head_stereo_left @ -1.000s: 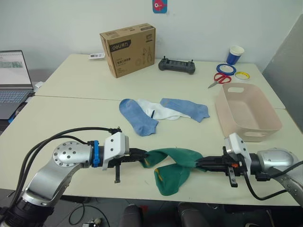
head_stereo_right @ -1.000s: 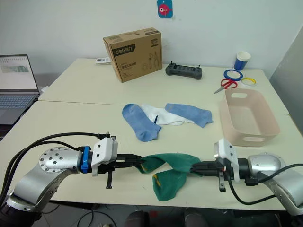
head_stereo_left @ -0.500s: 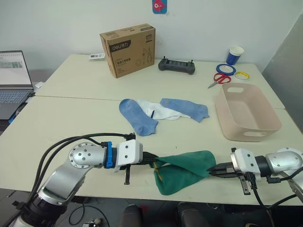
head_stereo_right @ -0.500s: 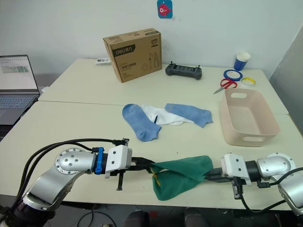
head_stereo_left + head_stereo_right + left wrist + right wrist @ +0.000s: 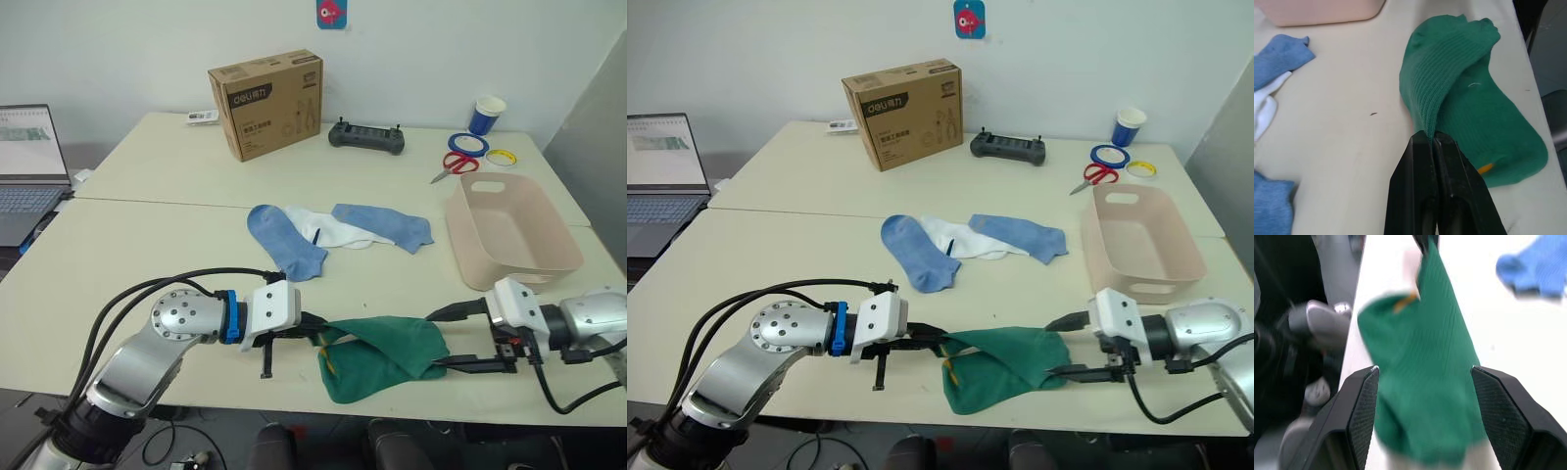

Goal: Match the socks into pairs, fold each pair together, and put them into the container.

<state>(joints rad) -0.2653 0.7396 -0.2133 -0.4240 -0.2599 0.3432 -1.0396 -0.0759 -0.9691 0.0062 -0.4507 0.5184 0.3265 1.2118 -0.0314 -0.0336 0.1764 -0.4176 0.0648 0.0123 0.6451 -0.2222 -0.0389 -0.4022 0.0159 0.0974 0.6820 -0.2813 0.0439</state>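
I expect the upper sock (image 5: 397, 338) to come free of the lower one when I lift it, because a pale gap (image 5: 344, 340) shows under the upper sock's raised end.
Two dark green socks (image 5: 387, 348) lie bunched together near the table's front edge, a yellow mark showing on the lower one. My left gripper (image 5: 318, 328) is shut on the upper sock's left end (image 5: 1428, 132). My right gripper (image 5: 448, 340) stands open at the pile's right end, and the cloth (image 5: 1425, 377) lies loose between its spread fingers (image 5: 1359, 416). Two light blue socks (image 5: 284, 240) (image 5: 387, 223) and a white sock (image 5: 328, 230) lie overlapping mid-table. The pale pink container (image 5: 509, 235) sits at the right, with no socks in it.
At the back stand a brown cardboard box (image 5: 265, 103), a black controller (image 5: 365, 137), red scissors (image 5: 453, 164), tape rolls (image 5: 468, 143) and a blue cup (image 5: 486, 113). A laptop (image 5: 29, 166) sits far left. The table's front edge runs just below the green socks.
My right gripper has opened and let go of the green sock's end. The left gripper carried its end to the right, so the stretched sock now lies bunched over the other.
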